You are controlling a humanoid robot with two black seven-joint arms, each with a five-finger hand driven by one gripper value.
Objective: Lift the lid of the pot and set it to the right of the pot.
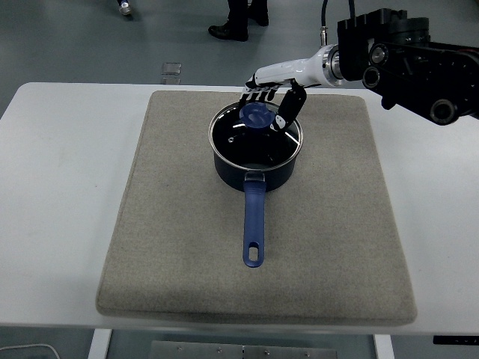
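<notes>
The robot should expect an empty pot (pixel 233 173) when it lifts the glass lid, because only an even dark interior (pixel 251 151) can be seen through the lid.
A dark blue pot (pixel 256 168) with a long blue handle (pixel 254 224) stands on a grey mat (pixel 187 247). A glass lid (pixel 258 142) with a round blue knob (pixel 256 114) sits on it. My right hand (pixel 271 101) reaches in from the right to the knob. Its fingers (pixel 256 95) are behind the knob and the thumb (pixel 288 108) is to the knob's right. The hand holds the lid's knob. The left arm is out of view.
The mat lies on a white table (pixel 60 187), with bare mat to the right of the pot (pixel 344 187). People's feet (pixel 228 30) show on the floor beyond the table's far edge.
</notes>
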